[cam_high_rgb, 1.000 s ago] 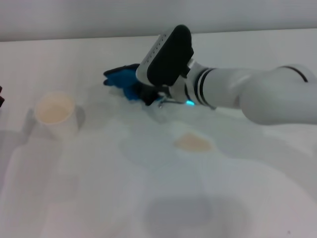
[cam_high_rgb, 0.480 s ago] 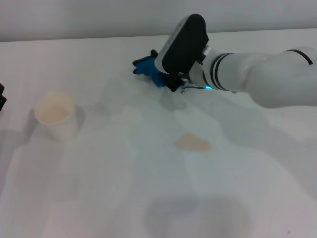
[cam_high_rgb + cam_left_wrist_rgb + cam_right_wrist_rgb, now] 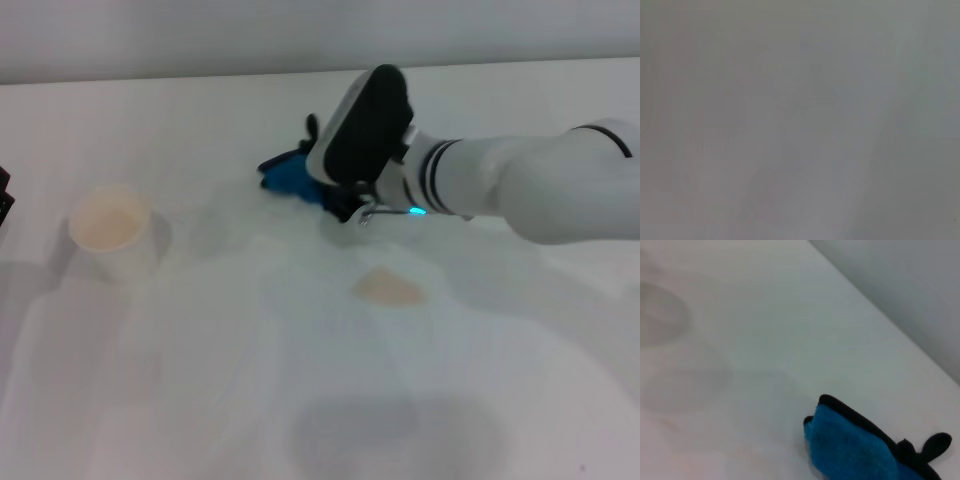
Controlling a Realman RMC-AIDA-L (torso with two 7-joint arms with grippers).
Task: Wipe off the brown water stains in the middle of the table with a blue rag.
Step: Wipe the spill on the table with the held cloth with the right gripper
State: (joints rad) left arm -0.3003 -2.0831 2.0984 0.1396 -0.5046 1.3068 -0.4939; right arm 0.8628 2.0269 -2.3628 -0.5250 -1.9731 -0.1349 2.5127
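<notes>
My right gripper has the blue rag [image 3: 291, 178] over clean table beyond the brown water stain. It should pull the rag back toward me and across the stain [image 3: 390, 288].
The blue rag [image 3: 287, 176] with black edging hangs bunched from my right gripper [image 3: 322, 196], which is shut on it under the black wrist housing, over the far middle of the white table [image 3: 200, 380]. The rag's lower edge is at or just above the surface. In the right wrist view the blue rag [image 3: 850, 450] fills the lower corner above bare table. A small tan-brown water stain [image 3: 388, 288] lies nearer me, a short way from the rag and untouched by it. A dark sliver of my left gripper [image 3: 3, 197] sits parked at the left edge.
A white paper cup [image 3: 112, 230] with pale brown liquid stands at the left of the table. The right forearm [image 3: 520, 185] stretches in from the right above the table. The left wrist view shows only a plain grey blur.
The right gripper carried the rag a little to the right, then came down and slightly left. The stain and cup have not moved.
</notes>
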